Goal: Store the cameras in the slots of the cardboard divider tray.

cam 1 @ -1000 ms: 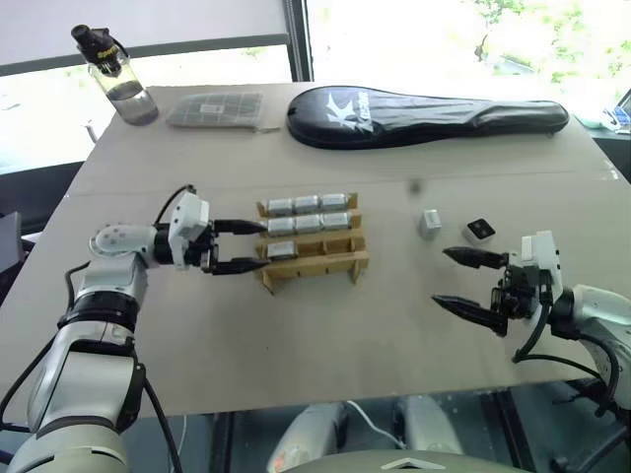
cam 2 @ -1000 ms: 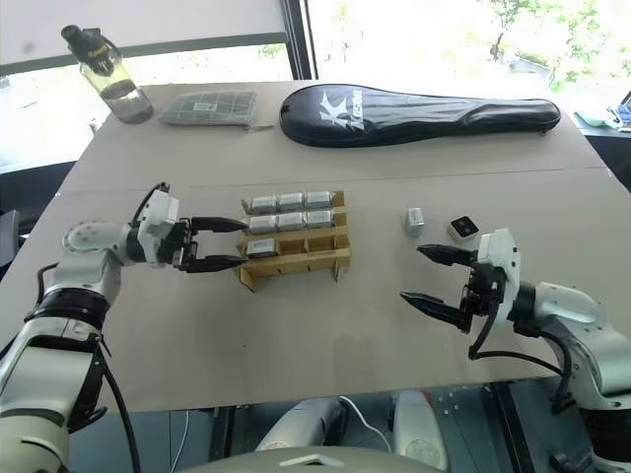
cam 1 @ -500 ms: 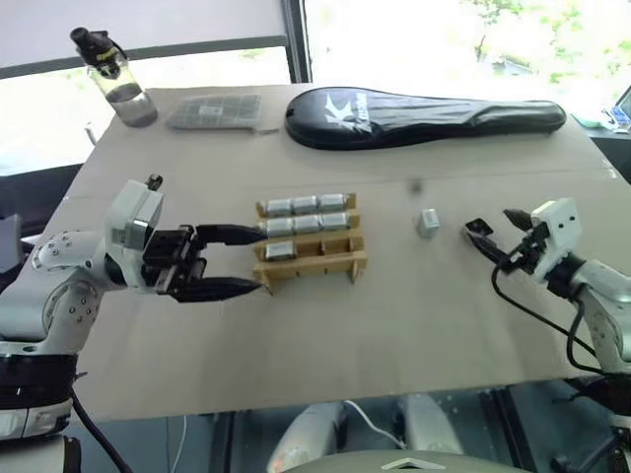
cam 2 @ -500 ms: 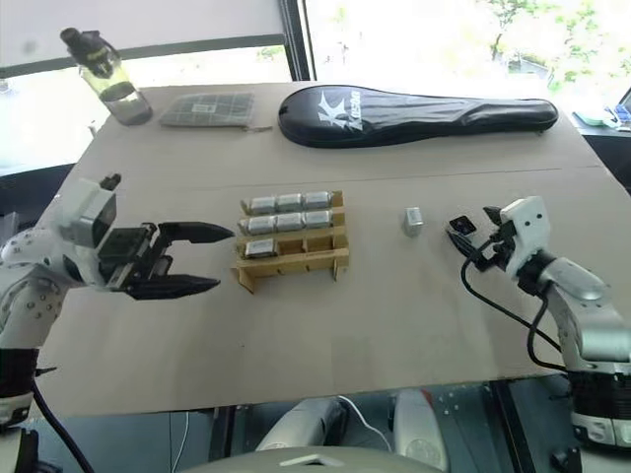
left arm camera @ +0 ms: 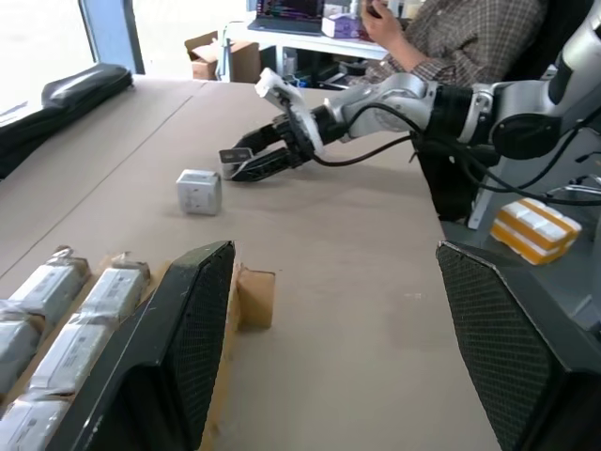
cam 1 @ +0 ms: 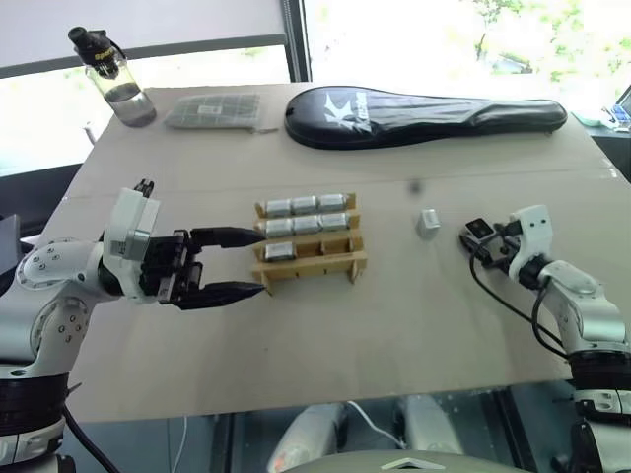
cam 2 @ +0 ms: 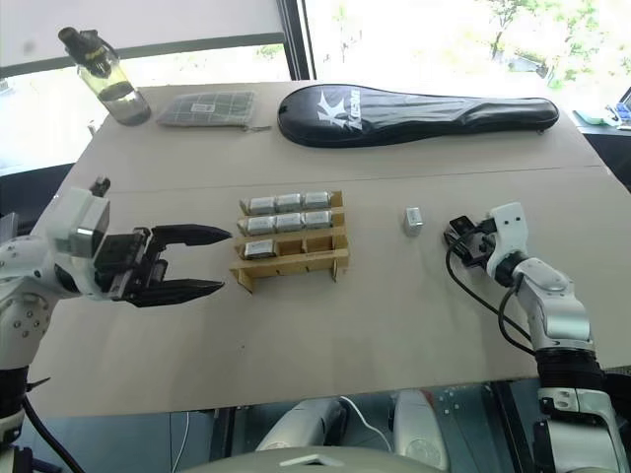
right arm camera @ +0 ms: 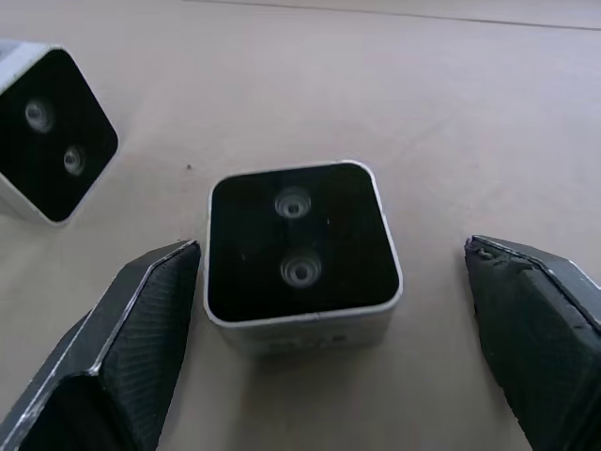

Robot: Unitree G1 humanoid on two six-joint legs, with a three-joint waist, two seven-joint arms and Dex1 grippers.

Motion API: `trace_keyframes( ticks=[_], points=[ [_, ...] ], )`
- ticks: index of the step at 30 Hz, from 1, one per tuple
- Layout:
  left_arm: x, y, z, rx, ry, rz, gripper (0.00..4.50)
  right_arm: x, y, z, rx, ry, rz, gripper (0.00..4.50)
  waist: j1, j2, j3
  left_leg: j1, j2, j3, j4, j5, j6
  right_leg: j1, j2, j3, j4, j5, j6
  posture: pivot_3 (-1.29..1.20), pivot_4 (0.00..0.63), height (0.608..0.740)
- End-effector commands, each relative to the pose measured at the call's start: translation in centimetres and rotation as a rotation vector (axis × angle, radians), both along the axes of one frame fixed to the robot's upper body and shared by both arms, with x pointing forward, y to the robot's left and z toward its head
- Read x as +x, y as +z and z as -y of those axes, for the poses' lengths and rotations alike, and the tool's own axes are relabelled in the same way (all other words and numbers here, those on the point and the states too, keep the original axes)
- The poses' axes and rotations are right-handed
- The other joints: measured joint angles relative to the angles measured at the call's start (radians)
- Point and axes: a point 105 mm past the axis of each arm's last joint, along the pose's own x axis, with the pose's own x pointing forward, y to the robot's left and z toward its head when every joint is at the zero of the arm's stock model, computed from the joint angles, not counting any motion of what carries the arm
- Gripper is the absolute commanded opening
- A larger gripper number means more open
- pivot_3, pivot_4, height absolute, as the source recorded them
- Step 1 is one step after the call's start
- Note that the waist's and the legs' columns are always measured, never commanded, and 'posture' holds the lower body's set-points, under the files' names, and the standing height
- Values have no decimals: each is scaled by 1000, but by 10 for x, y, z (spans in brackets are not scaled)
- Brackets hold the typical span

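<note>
The dark-faced camera is standing far from my left gripper, so my right gripper needs to pick the camera up and pass it to my left gripper by the tray.
The cardboard divider tray stands mid-table with several silver-grey cameras in its back two rows and one in the front row's left slot. My left gripper hangs open and empty just left of the tray. Right of the tray, one loose camera stands alone. Beside it, a dark-faced camera with two lenses lies between the spread fingers of my right gripper, which is open. Small gaps show on both sides. The left wrist view shows the right gripper low over the table.
Along the far edge lie a water bottle, a grey mesh pouch and a long black racket case. A seated person and a yellow block are beyond the table's right side.
My left gripper drew back from the tray's front row and stays open. My right gripper swung forward and now straddles the dark-faced camera.
</note>
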Motion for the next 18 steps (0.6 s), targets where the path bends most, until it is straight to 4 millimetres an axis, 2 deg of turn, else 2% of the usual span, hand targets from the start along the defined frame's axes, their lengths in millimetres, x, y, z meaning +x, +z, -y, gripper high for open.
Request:
trace_keyframes(
  ticks=[1,5,7,9,10,13,15,18],
  points=[
    [-3,7,-3,0,21,38,3525,0,9,3,-4,-8,42,4500,0,0,0,0,0,0,0,0,0,0,0,0,0,0,0,0,150,740],
    [-4,6,-5,-17,30,3,3525,0,11,0,4,4,64,4500,0,0,0,0,0,0,0,0,0,0,0,0,0,0,0,0,150,740],
    [-6,5,-6,-23,36,-15,3609,-2,11,-1,-11,16,74,3691,0,0,0,0,0,0,0,0,0,0,0,0,0,0,0,0,150,740],
    [-7,5,-6,-29,40,-34,3609,-6,8,-3,-68,54,81,3174,0,0,0,0,0,0,0,0,0,0,0,0,0,0,0,0,150,740],
    [-7,4,-6,-19,47,-43,3609,-9,4,-3,-121,75,81,2710,1,0,0,0,0,0,0,0,0,0,0,0,0,0,0,0,150,740],
    [-4,-2,-6,16,76,-68,3609,-13,-1,1,-200,93,110,1888,1,0,0,0,0,0,0,0,0,0,0,0,0,0,0,0,150,740],
    [1,-2,-5,10,104,-71,3609,-11,7,2,-229,85,171,1890,2,0,0,0,0,0,0,0,0,0,0,0,0,0,0,0,150,740],
    [9,4,0,-27,137,-68,3609,-10,27,-7,-395,149,341,1890,3,0,0,1,0,0,0,0,0,0,0,0,0,0,0,0,150,740]
  ],
)
